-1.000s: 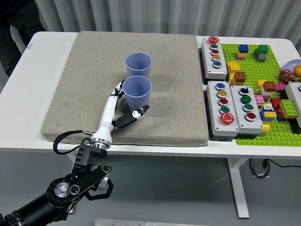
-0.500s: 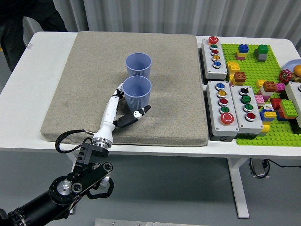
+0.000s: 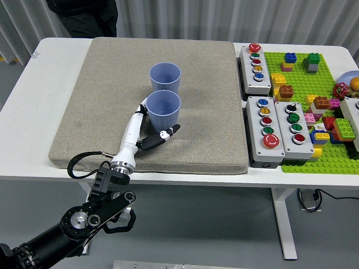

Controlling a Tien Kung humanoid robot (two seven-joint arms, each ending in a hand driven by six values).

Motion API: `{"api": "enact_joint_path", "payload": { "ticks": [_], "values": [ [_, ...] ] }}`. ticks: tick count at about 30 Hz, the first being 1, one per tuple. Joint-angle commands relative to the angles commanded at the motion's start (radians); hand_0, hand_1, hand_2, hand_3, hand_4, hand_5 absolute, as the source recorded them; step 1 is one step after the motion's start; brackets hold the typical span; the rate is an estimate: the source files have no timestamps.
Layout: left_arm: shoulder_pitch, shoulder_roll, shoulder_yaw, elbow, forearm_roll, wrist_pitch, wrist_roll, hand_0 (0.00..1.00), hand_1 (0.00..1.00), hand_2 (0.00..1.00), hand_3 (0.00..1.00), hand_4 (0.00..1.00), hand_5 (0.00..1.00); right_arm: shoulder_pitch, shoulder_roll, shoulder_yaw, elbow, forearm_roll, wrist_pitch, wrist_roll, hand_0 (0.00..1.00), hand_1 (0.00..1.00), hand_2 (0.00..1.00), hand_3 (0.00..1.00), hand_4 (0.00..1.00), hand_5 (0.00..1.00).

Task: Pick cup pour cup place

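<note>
I see plain blue-grey walls (image 3: 163,103) inside the near cup (image 3: 164,119), so I should expect an empty pour when I tip the near cup toward the far cup.
Two blue-grey cups stand upright on the grey mat (image 3: 101,101). The near cup (image 3: 163,110) is just in front of the far cup (image 3: 165,77). My left hand (image 3: 152,124) reaches in from the lower left and sits against the near cup's left and front side. Its fingers are spread around the cup's base, the thumb (image 3: 166,134) lying under the front; they look loose, not closed on it. The cups' insides look empty. The right arm is out of view.
Three grey button boxes (image 3: 255,61) (image 3: 279,131) stand right of the mat. A green baseplate (image 3: 314,106) with several toy bricks fills the far right. A person in dark clothes (image 3: 84,17) stands at the far left edge of the table.
My left hand has edged slightly closer to the near cup. The person at the far side has moved right along the table's back edge. The cups have not moved.
</note>
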Motion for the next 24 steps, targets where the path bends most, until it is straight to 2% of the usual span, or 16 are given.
{"api": "enact_joint_path", "payload": {
  "ticks": [12,24],
  "values": [
    [-0.032,0.0,0.019,0.024,-0.013,-0.008,0.007,0.888,0.915,0.998,0.998,0.998,0.481,0.0,0.001,0.002,0.0,0.006,-0.001,0.002,0.677,0.615,0.565,0.58,0.002,0.18],
    [-0.036,0.0,0.025,0.03,-0.011,-0.011,0.008,0.889,0.915,0.998,0.998,0.997,0.491,0.005,0.001,0.001,0.0,0.015,-0.001,0.002,0.677,0.615,0.565,0.579,0.002,0.175]
  ]
}}
